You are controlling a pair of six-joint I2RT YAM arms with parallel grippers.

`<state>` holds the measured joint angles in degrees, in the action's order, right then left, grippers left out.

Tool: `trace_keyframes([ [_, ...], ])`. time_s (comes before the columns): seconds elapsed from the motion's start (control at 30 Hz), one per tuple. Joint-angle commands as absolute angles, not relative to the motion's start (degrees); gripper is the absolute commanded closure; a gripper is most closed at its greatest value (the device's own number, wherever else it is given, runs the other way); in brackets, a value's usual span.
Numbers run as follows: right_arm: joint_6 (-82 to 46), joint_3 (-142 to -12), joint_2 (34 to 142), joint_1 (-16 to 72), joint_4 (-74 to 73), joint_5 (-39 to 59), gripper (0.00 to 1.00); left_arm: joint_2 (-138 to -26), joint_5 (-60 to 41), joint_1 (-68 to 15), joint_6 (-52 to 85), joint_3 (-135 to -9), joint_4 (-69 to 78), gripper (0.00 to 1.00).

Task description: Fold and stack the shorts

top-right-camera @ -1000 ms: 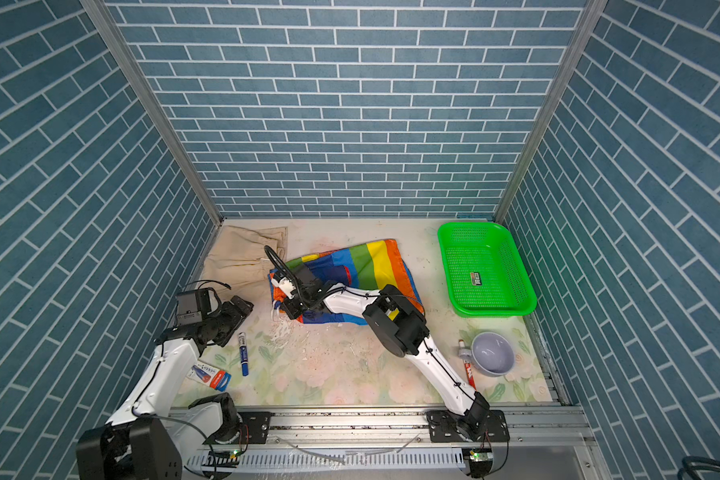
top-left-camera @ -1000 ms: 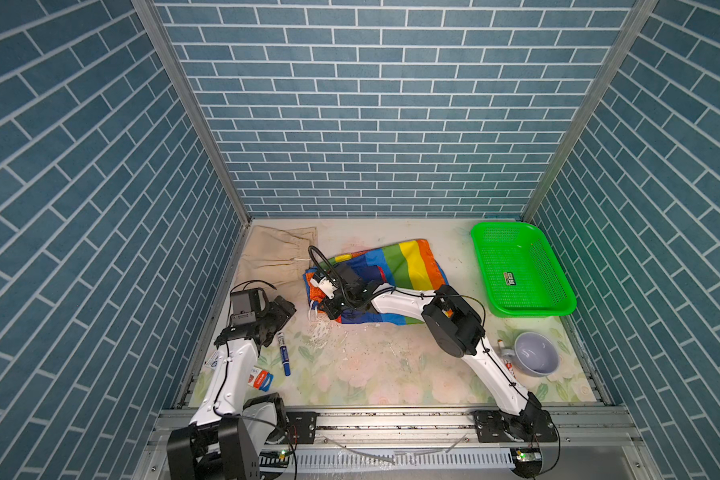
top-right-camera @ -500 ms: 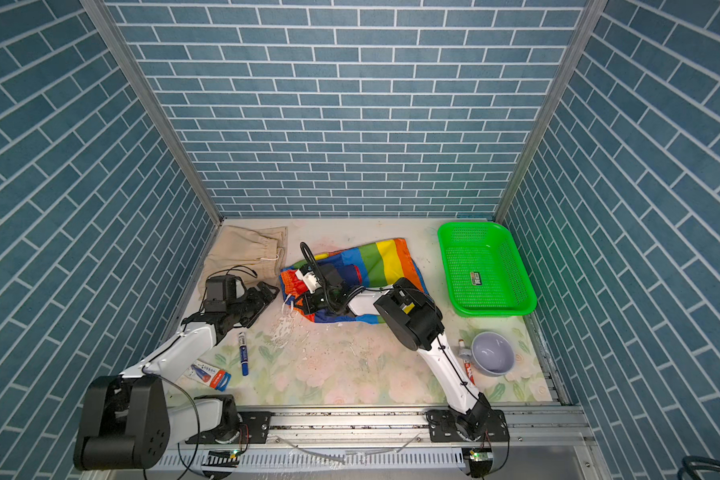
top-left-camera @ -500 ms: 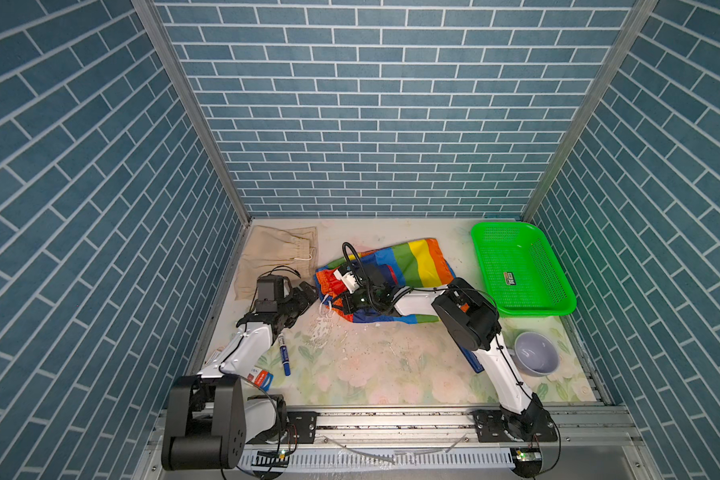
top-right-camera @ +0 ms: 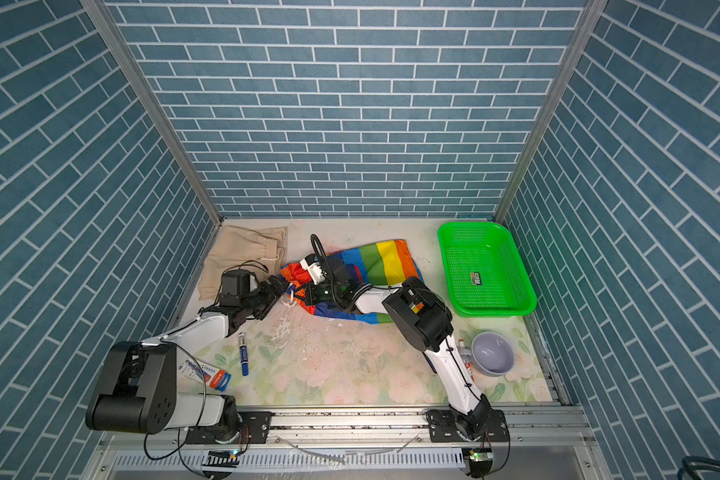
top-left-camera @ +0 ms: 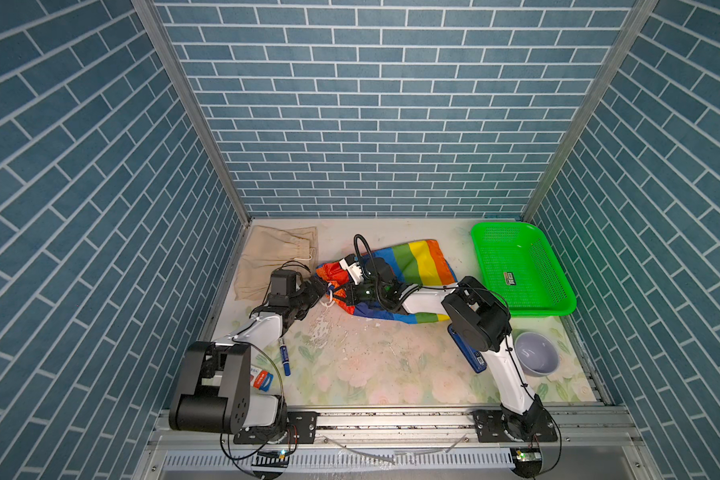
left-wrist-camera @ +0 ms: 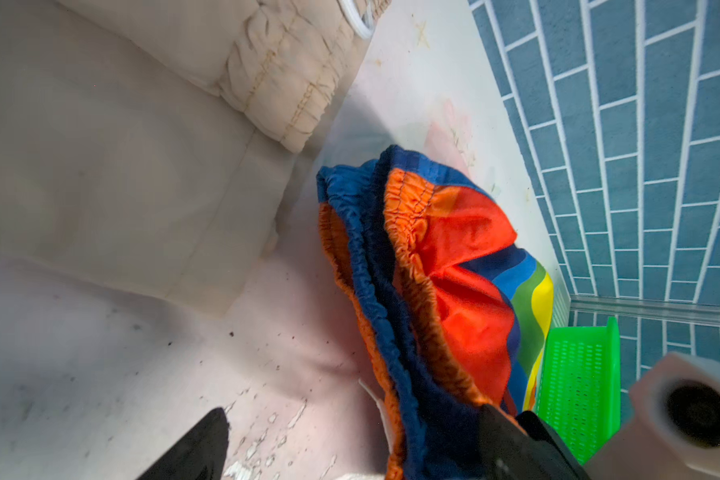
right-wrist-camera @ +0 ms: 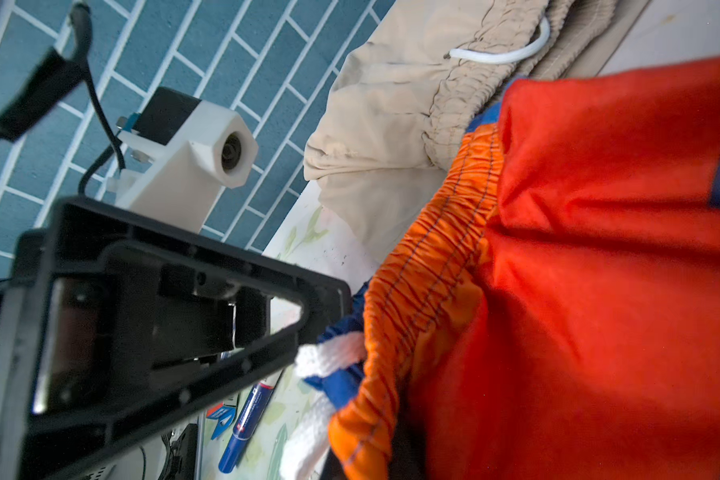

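The orange waistband is held in my right gripper, with that gripper's arm across the striped legs [top-left-camera: 408, 261]. My left gripper should take the waistband [left-wrist-camera: 416, 296] and fold it over the legs.
The rainbow-striped shorts [top-left-camera: 416, 262] [top-right-camera: 383, 259] lie bunched mid-table, orange waistband toward the left. My right gripper [top-left-camera: 348, 293] [top-right-camera: 306, 295] is shut on that waistband; in the right wrist view orange cloth [right-wrist-camera: 599, 249] covers the gripper [right-wrist-camera: 391, 457]. My left gripper [top-left-camera: 319, 286] [top-right-camera: 277, 286] stands open at the waistband's left end. In the left wrist view the gathered waistband [left-wrist-camera: 466, 257] runs down against one finger [left-wrist-camera: 512, 444]; the other finger [left-wrist-camera: 192, 449] is over bare table. The beige shorts [top-left-camera: 271, 262] [top-right-camera: 242, 253] [left-wrist-camera: 100, 145] [right-wrist-camera: 383, 104] lie folded at the back left.
A green mesh basket [top-left-camera: 533, 309] [top-right-camera: 491, 309] stands at the back right. A lilac bowl [top-left-camera: 536, 353] sits beside the right arm's base. A blue marker [top-left-camera: 284, 360] [right-wrist-camera: 246, 419] and a red-blue tube [top-left-camera: 262, 379] lie beside the left arm.
My left arm has reached forward and right from near the marker to the rainbow shorts' waistband. The right gripper has lifted the waistband.
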<state>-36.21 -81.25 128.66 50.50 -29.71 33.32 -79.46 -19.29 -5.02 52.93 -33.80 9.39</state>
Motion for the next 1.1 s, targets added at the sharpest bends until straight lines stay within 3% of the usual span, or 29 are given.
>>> trace_keyframes([
  [0.0,-37.78,-79.99,127.33,50.55,-32.25,35.24,1.00,-79.80,-19.34,-5.71,54.56,-33.94,14.93,0.07],
  [0.43,-39.37,-79.53,128.14,50.00,-34.01,36.08,1.00,-91.17,-17.97,-11.03,59.08,-36.28,24.18,0.11],
  [0.57,-39.88,-79.54,128.41,49.99,-34.57,36.38,1.00,-93.41,-17.88,-11.94,60.37,-36.91,26.65,0.33],
  [0.7,-41.36,-79.85,129.42,49.99,-35.64,37.34,1.00,-94.29,-17.50,-12.13,60.60,-37.35,26.83,0.68],
  [0.73,-41.88,-79.97,129.59,49.96,-35.57,37.37,0.95,-94.47,-17.42,-12.13,60.60,-37.44,26.66,0.77],
  [0.77,-42.45,-79.97,129.69,49.97,-35.37,37.35,0.84,-94.65,-17.34,-12.13,60.62,-37.57,26.54,0.84],
  [0.9,-43.48,-77.76,127.54,49.64,-34.68,36.85,0.61,-95.33,-18.00,-12.13,60.28,-38.13,26.02,0.95],
  [1.07,-40.37,-69.45,116.69,46.62,-32.55,33.93,0.53,-94.97,-19.30,-12.13,58.43,-39.44,22.45,0.97],
])
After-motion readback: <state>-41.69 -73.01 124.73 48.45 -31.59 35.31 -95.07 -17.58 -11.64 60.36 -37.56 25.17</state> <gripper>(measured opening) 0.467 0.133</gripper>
